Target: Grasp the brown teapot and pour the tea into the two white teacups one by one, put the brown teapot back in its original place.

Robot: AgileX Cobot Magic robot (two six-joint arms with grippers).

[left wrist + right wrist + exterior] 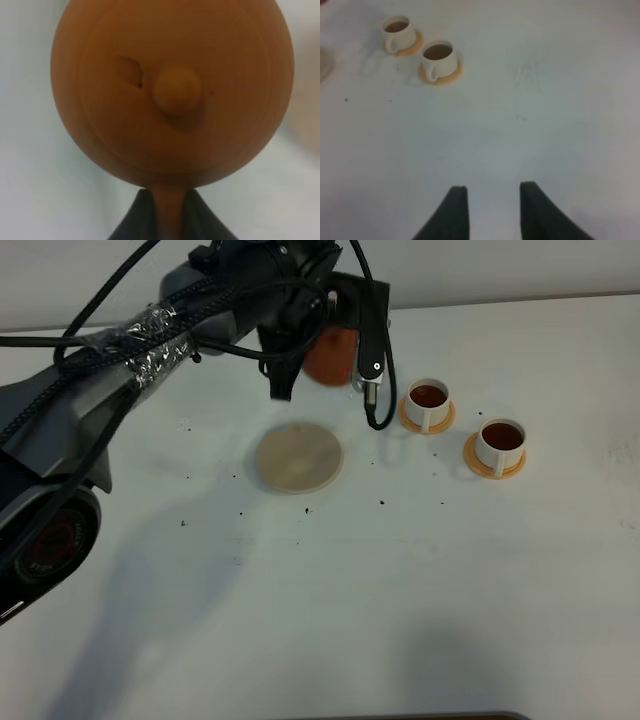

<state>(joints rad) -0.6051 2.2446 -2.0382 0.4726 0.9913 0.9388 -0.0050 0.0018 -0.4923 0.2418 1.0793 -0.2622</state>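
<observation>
I need to bring the brown teapot (331, 357) back toward my base with my left gripper because it hangs behind the pale beige coaster. I should then turn the teapot over the coaster (300, 458) before I lower it.
The brown teapot (330, 355) hangs above the table behind the pale beige coaster (299, 457), which lies bare. My left gripper (169, 202) is shut on the teapot's handle; the round body and lid knob (176, 92) fill the left wrist view. To the teapot's right, the two white teacups (428, 400) (501, 440) stand on orange-tan saucers, and both hold dark tea. They also show in the right wrist view, as a farther teacup (399, 31) and a nearer teacup (440, 57). My right gripper (492, 202) is open over bare table, well away from the cups, with nothing between its fingers.
The left arm (150, 340), with its cables, reaches across the table's back left. Small dark specks (383, 503) dot the white tabletop around the coaster. A dark edge (440, 716) shows at the bottom of the high view.
</observation>
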